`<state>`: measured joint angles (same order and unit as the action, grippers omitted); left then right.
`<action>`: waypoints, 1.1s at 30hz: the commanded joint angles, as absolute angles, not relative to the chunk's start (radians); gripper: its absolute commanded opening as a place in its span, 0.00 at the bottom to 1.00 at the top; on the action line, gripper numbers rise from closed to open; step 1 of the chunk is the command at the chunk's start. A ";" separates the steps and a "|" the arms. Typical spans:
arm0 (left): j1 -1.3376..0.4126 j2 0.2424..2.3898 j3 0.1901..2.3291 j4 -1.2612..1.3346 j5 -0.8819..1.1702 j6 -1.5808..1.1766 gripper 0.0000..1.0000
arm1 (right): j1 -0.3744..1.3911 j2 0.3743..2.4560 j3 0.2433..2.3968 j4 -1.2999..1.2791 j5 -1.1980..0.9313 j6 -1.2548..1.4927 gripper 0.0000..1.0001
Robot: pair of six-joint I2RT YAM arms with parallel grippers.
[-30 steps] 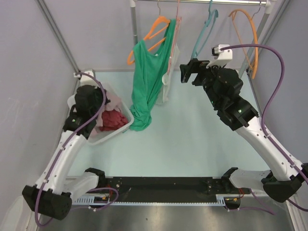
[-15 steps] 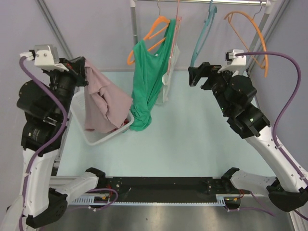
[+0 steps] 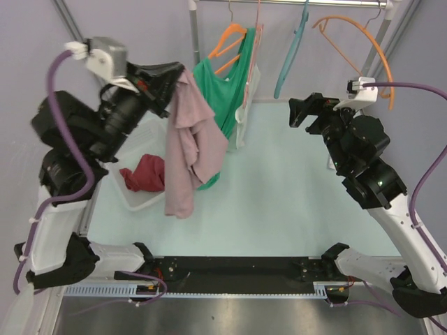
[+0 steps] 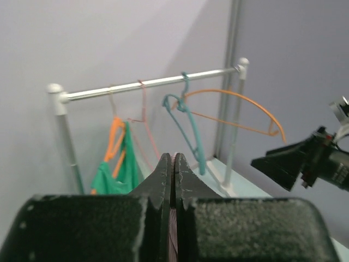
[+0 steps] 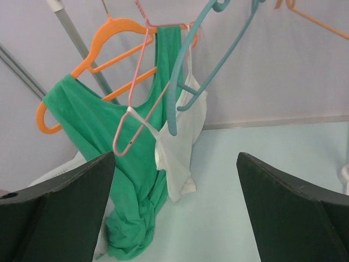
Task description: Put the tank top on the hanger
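The tank top (image 3: 192,150) is hanging from my left gripper in a long fold, so I should lay it down flat first, before my right gripper unhooks the teal hanger (image 3: 292,52).
The dusty pink tank top (image 3: 188,146) hangs in a long fold from my left gripper (image 3: 171,73), which is raised high in front of the rail and shut on the top's upper edge. In the left wrist view the jaws (image 4: 173,164) are pressed together with a strip of pink fabric (image 4: 173,234) between them. The teal hanger (image 3: 290,56) hangs by its hook from the rail, empty, to the right of the tank top. It also shows as the teal hanger (image 4: 191,128) and the teal hanger (image 5: 202,60). My right gripper (image 3: 302,112) stands open and empty just right of the hanger; its fingers frame the right gripper (image 5: 175,158) view.
A green tank top (image 3: 223,98) on an orange hanger (image 3: 227,42) and a white top (image 5: 182,147) on a pink hanger (image 5: 139,109) hang left of the teal one. A second orange hanger (image 3: 363,49) hangs at the rail's right end. A white bin (image 3: 136,201) holds a dark red cloth (image 3: 143,173).
My left arm has lifted the tank top out of the bin and carried it up and right, in front of the green top. The right gripper has drifted slightly right, still open.
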<state>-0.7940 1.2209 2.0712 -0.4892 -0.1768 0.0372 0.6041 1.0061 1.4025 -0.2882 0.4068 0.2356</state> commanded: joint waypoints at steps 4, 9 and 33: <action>-0.927 1.316 1.880 -0.388 -0.149 -0.053 0.00 | 0.580 0.937 1.356 -0.322 0.465 0.256 1.00; -0.927 1.444 1.583 -0.429 -0.130 -0.117 0.99 | 0.572 0.896 1.336 -0.376 0.508 0.258 1.00; -0.630 1.049 1.029 -0.235 0.023 -0.166 0.99 | 0.569 1.073 1.511 -0.393 0.430 0.140 1.00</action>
